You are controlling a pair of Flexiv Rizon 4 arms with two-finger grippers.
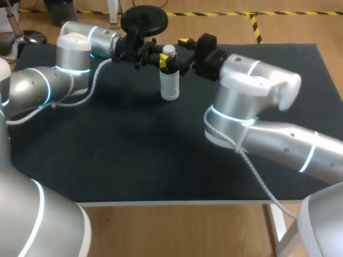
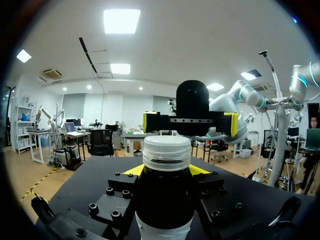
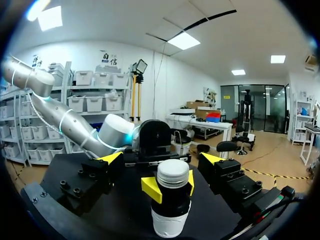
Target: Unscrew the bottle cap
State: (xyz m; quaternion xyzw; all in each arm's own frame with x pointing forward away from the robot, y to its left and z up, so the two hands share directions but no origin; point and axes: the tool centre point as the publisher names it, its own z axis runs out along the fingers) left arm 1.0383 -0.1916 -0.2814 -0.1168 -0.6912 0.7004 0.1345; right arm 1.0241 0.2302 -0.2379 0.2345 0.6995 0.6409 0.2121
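Note:
Ridged threads (image 3: 173,184) can be seen below the white cap's rim (image 3: 173,173). The cap will come off the bottle in one piece when I turn and lift it.
A dark bottle (image 1: 170,84) with a white ribbed cap (image 1: 169,51) stands upright at the back middle of the black table. My left gripper (image 1: 166,61) comes in from the left and is shut on the bottle just below the cap. In the left wrist view the cap (image 2: 166,152) rises between its yellow fingertips (image 2: 131,170). My right gripper (image 1: 179,48) faces it from the right at cap height. In the right wrist view the right gripper (image 3: 162,159) stands wide open, its fingertips (image 3: 111,158) well clear on both sides of the cap (image 3: 173,173).
The right arm's thick elbow (image 1: 252,91) hangs over the right half of the black tabletop (image 1: 123,150). A white cable (image 1: 94,83) loops along the left arm, above the table. Nothing else stands on the table.

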